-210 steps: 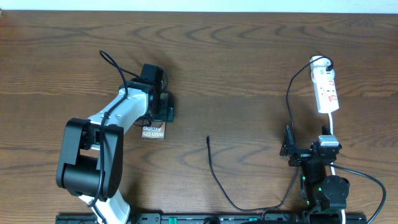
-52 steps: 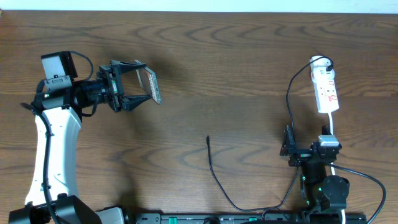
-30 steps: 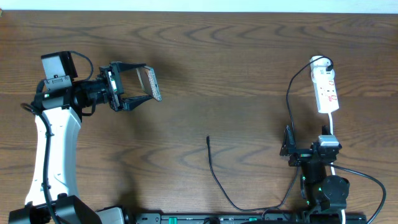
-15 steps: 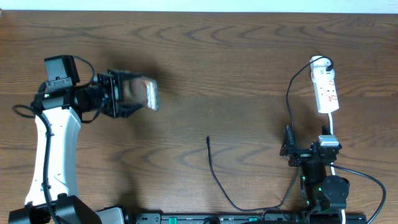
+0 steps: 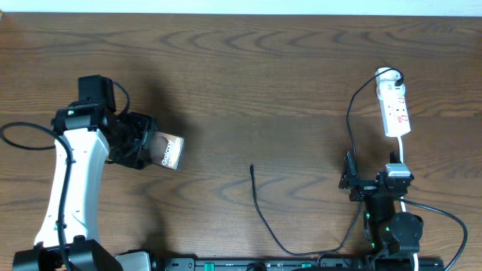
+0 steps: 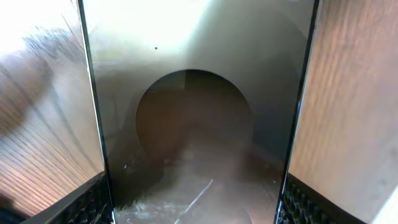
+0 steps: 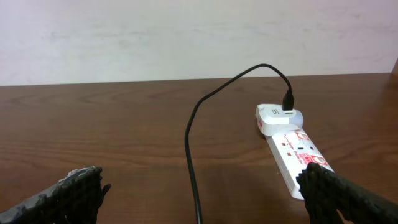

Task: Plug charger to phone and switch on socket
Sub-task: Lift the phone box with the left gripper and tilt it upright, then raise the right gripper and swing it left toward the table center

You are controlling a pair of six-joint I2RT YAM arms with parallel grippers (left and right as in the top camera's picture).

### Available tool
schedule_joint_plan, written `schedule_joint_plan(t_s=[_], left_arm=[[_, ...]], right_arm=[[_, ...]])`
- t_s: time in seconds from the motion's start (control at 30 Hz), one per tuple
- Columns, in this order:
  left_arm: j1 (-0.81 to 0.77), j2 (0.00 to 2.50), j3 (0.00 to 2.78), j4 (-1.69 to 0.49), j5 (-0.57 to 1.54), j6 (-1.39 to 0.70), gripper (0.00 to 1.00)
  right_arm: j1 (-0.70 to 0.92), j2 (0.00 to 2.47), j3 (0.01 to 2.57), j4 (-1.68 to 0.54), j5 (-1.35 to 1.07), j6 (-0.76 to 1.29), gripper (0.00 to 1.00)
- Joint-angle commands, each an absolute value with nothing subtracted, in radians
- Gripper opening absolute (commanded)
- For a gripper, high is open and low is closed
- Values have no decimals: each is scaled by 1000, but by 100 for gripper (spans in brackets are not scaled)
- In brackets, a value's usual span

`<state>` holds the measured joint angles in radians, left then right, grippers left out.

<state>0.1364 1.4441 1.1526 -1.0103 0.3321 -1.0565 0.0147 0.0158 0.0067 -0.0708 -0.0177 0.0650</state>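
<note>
The phone sits deep (image 5: 158, 148) in my left gripper, and only its Galaxy end (image 5: 173, 153) sticks out. My right gripper should take hold of that Galaxy end before the charger is plugged in.
My left gripper (image 5: 143, 147) is shut on the phone (image 5: 169, 152), its "Galaxy" face up, at the left of the table. In the left wrist view the phone's glossy face (image 6: 199, 112) fills the span between my two fingers. The charger cable (image 5: 260, 211) lies on the table with its black plug tip (image 5: 251, 167) near the middle, well right of the phone. Its other end is plugged into the white socket strip (image 5: 395, 109) at the far right, which also shows in the right wrist view (image 7: 292, 146). My right gripper (image 7: 202, 193) is open and empty, high above the table at the right, with the cable (image 7: 191, 155) running below its fingers.
The socket's white cord (image 5: 403, 154) runs down to my right arm's base (image 5: 388, 207). The wooden table (image 5: 271, 83) reaches a pale wall at the back.
My left arm has swung up and toward me with the phone. The phone has turned from lying flat to tilted. The right arm, cable and socket have not moved.
</note>
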Motion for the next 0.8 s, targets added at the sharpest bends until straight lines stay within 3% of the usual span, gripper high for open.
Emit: schedule_joint_plan(t_s=[0.0,0.3,0.57,0.77], left_arm=[[112,1424,1163,-1012,276,-1041,7],[99,1424,1163,-1013,279,-1044,8],[99,1424,1163,-1008,280,-1044,7],[99,1424,1163,-1001,280,-1052,7]], right_arm=[[13,13,6,-75,-10,74,99],[13,13,6,-30,25,75,99],[13,23,42,62,-245,166,99],[13,197,204,22,-339,127,99]])
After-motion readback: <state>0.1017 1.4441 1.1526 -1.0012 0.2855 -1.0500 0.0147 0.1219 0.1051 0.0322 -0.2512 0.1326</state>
